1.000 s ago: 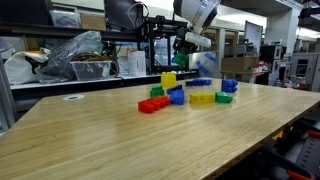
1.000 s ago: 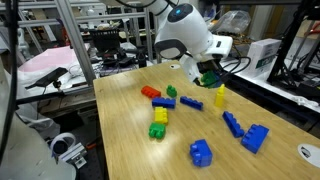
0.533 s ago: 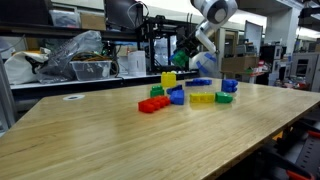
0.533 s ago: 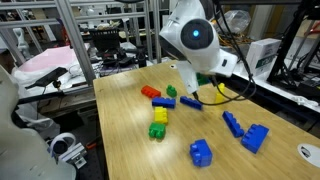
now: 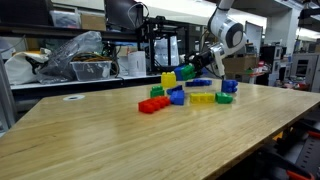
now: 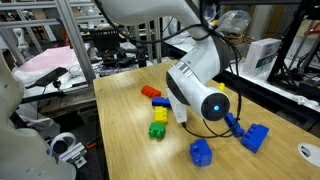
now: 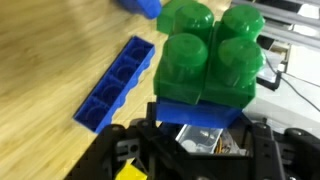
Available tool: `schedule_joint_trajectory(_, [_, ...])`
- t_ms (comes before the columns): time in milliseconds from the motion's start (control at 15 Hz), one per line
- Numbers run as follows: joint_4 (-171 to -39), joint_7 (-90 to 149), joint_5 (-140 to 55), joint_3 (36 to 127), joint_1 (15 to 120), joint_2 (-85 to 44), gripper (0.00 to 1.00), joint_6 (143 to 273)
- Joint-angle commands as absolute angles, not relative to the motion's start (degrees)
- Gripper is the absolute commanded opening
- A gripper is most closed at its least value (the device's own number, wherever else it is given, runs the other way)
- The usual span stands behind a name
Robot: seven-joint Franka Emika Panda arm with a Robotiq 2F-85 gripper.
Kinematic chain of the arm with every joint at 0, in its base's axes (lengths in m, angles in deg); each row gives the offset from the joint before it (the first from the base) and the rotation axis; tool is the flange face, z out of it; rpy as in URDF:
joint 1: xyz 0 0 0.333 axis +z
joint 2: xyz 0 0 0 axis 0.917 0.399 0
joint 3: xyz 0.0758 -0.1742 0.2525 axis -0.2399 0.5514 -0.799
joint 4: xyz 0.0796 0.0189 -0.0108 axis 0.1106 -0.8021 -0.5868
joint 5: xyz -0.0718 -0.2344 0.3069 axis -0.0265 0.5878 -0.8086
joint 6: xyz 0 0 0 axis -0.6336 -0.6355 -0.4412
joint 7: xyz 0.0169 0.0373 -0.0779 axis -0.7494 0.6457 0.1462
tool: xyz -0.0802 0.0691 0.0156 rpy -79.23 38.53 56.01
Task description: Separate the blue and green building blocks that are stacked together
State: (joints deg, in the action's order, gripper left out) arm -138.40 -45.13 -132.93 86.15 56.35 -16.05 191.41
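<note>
The green brick (image 7: pixel 210 50) is attached to the blue brick in midair, so the robot's gripper should bring the stack down and pry the green brick loose against the table (image 6: pixel 184 131).
In the wrist view a bright green studded brick (image 7: pixel 210 55) sits stacked on a blue brick (image 7: pixel 195 112). My gripper (image 7: pixel 200 128) is shut on this stack, with its black fingers on either side of the blue brick. In an exterior view the gripper (image 5: pixel 192 71) holds the green brick (image 5: pixel 186 72) just above the cluster of bricks on the wooden table (image 5: pixel 100 140). In an exterior view the arm's body (image 6: pixel 200 92) hides the gripper and the stack.
Loose bricks lie under and around the gripper: a red one (image 5: pixel 152 105), yellow ones (image 5: pixel 168 79) (image 5: pixel 201 98), blue ones (image 5: pixel 177 96) (image 5: pixel 228 86). A long blue brick (image 7: pixel 115 85) lies beside the held stack. Green, yellow and blue bricks (image 6: pixel 201 152) (image 6: pixel 255 137) are nearby.
The arm has swung and its wrist has turned, bringing the held green and blue stack lower and closer to the brick cluster. The loose bricks have not moved.
</note>
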Motion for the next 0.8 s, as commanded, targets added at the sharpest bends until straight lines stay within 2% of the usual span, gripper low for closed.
schedule_joint_trajectory(0, [-136.6,-40.6,-125.1,87.0,54.7,-14.2,0.45,179.5])
schedule_joint_trajectory(200, [-134.5,-34.3,-116.4,87.9,54.5,-13.3,0.45,171.5])
schedule_joint_trajectory(333, [-133.5,-29.8,-111.2,88.4,55.1,-13.5,0.45,170.8])
schedule_joint_trajectory(733, [-133.3,-26.3,-106.7,87.9,56.5,-14.3,0.45,185.4])
